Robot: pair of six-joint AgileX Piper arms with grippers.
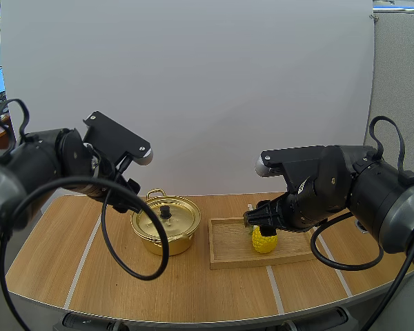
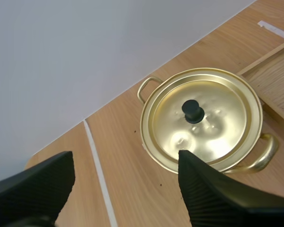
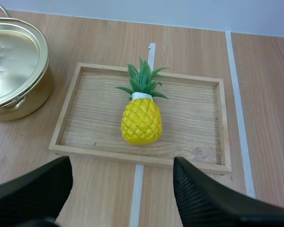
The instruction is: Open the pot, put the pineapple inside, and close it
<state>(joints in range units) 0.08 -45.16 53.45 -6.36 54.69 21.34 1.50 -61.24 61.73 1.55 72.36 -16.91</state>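
Note:
My gripper is going to lift the lid's knob. The lid's smooth rim (image 1: 148,236) sits on the pot, so the lid will come away whole, leaving the pot standing.
A gold pot (image 1: 165,226) (image 2: 203,118) (image 3: 14,71) stands on the wooden table with its lid on; a black knob (image 1: 165,212) (image 2: 192,110) tops the lid. A yellow pineapple (image 1: 264,239) (image 3: 141,113) with green leaves lies in a wooden tray (image 1: 228,249) (image 3: 199,118) to the right of the pot. My left gripper (image 1: 132,194) (image 2: 125,189) hovers open above the pot's left side, its fingers (image 2: 213,198) wide apart. Just above the pineapple my right gripper (image 1: 261,219) (image 3: 123,189) hangs open, holding nothing.
White tape lines (image 1: 83,262) (image 3: 236,94) run across the tabletop. The table's curved front edge (image 1: 193,318) lies near the arm bases. A white backdrop (image 1: 193,89) rises behind the table.

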